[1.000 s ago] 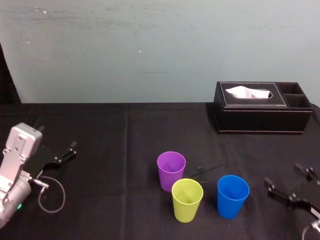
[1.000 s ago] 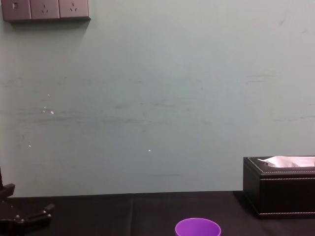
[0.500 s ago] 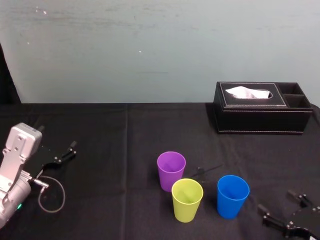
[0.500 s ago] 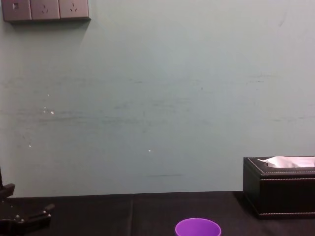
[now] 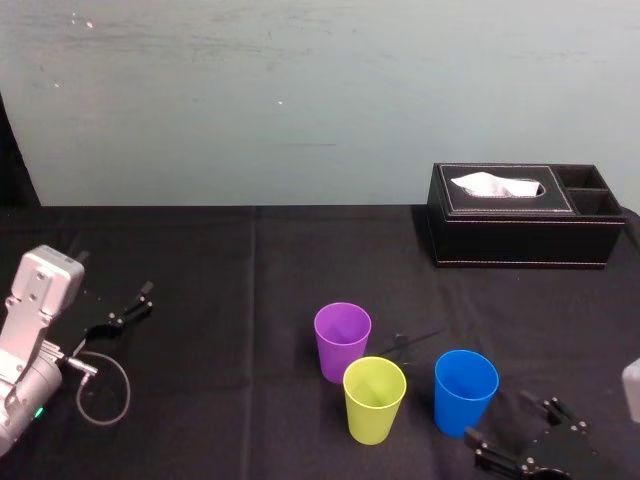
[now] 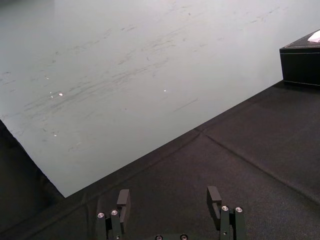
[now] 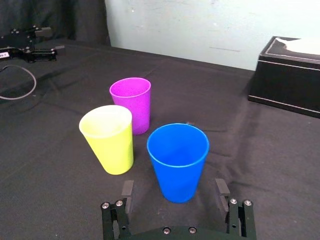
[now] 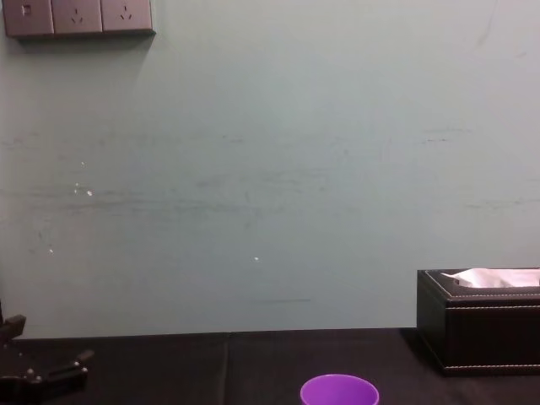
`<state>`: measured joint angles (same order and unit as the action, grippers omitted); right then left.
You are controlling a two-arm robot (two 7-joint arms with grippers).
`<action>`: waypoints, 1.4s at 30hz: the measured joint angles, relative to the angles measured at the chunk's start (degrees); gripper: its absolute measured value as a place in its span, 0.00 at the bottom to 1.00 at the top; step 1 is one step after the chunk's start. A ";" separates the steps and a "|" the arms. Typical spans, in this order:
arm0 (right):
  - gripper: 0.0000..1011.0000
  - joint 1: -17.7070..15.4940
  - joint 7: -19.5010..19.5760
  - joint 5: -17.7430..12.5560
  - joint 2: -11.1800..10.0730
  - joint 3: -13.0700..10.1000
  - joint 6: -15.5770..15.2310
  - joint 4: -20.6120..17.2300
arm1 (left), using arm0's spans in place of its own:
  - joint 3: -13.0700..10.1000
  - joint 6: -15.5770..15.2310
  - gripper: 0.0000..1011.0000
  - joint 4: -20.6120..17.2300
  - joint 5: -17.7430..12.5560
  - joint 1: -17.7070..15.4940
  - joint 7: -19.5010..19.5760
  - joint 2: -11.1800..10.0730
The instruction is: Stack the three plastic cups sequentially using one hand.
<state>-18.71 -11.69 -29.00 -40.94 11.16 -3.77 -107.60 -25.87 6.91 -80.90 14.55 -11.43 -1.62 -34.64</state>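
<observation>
The blue cup gets thinner toward its base, so it will go deep into the purple cup and its rim will stay above when I lower it.
Three plastic cups stand upright and apart on the black table: purple, yellow-green and blue. My right gripper hovers low at the near right of the blue cup, open and holding nothing. In the right wrist view the blue cup stands just ahead of the open right gripper, with a gap on each side, and the yellow-green cup and purple cup stand beyond it. The purple cup's rim shows in the chest view. My left gripper rests open at the table's left.
A black tissue box stands at the back right by the wall. A loop of grey cable lies near the left arm. The left gripper has bare black cloth ahead of it up to the wall.
My right gripper has moved from the table's right edge toward the near side and leftward, closing in on the blue cup. The cups and the left arm have not moved.
</observation>
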 joint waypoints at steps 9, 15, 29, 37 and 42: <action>0.99 2.61 -0.11 3.38 2.31 1.70 -1.02 1.57 | 0.00 0.00 0.99 0.00 0.00 0.00 0.00 0.00; 0.99 4.09 -0.44 4.55 4.06 1.98 -1.99 2.86 | 0.00 0.00 0.99 0.00 0.00 0.00 0.00 0.00; 0.99 6.93 -1.39 5.91 7.70 1.92 -3.78 5.43 | 0.00 0.00 0.99 0.00 0.00 0.00 0.00 0.00; 0.99 8.55 -2.19 7.16 9.44 1.98 -4.56 7.02 | 0.00 0.00 0.99 0.00 0.00 0.00 0.00 0.00; 0.99 9.22 -2.45 7.70 10.44 1.80 -4.74 7.57 | 0.00 0.00 0.99 0.00 0.00 0.00 0.00 0.00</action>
<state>-9.49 -14.14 -21.30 -30.50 12.96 -8.51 -100.03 -25.86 6.91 -80.90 14.55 -11.43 -1.62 -34.65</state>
